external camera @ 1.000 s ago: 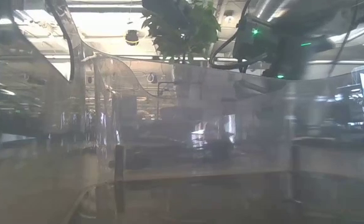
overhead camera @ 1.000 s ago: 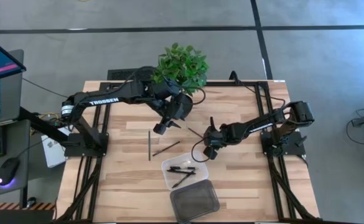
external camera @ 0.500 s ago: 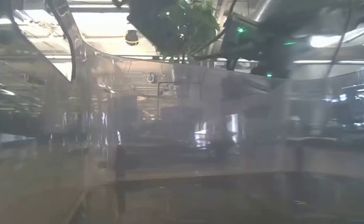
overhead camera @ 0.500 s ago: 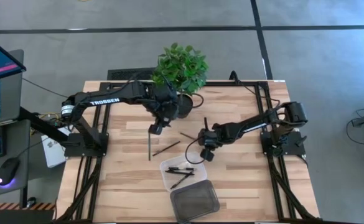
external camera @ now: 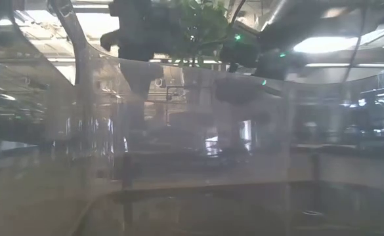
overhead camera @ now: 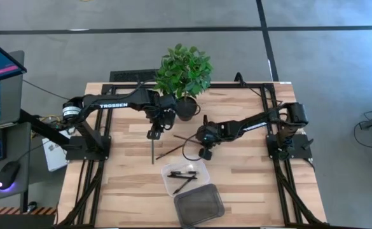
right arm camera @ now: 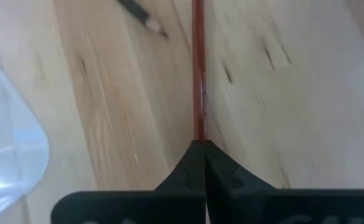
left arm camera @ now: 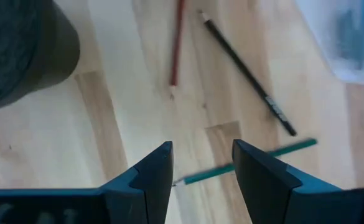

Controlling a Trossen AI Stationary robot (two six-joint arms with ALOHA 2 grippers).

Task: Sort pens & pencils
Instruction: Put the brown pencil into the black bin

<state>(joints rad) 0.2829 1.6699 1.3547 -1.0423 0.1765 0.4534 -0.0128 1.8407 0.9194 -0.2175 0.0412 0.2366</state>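
The robot's right gripper is pinching the red pencil (right arm camera: 200,129) by its end, so the right gripper should stay still while the left gripper comes across to grab the pencil's loose end (overhead camera: 175,135).
Three pencils lie on the wooden table. The green pencil (overhead camera: 152,151) (left arm camera: 256,158) lies flat, and my open left gripper (overhead camera: 152,133) (left arm camera: 201,163) hovers over its far end, one finger by its tip and one over its shaft. Beside it lies the dark pencil (overhead camera: 170,151) (left arm camera: 247,71). The red pencil (overhead camera: 184,137) (right arm camera: 198,74) runs straight out from my shut right gripper (overhead camera: 198,137) (right arm camera: 205,163). A few black pens (overhead camera: 184,175) lie inside a clear container (overhead camera: 169,169). My right gripper pinches the red pencil by its end (right arm camera: 198,134) between the two shut fingertips. The fingers lie along the pencil and come from the table's right. The pencil points away toward the table's left. Whether it is lifted off the wood cannot be told.
A potted plant (overhead camera: 184,70) stands at the far edge in a dark pot (overhead camera: 186,109) (left arm camera: 20,50), close behind my left gripper. A dark lid or tray (overhead camera: 198,205) lies at the near edge beside the clear container. The low view looks through the container's hazy wall (external camera: 192,151).
My left gripper has moved from beside the pot toward the table's left and near side, over the green pencil's far end. My right gripper has moved toward the table's left and far side, and the red pencil has travelled left with it.
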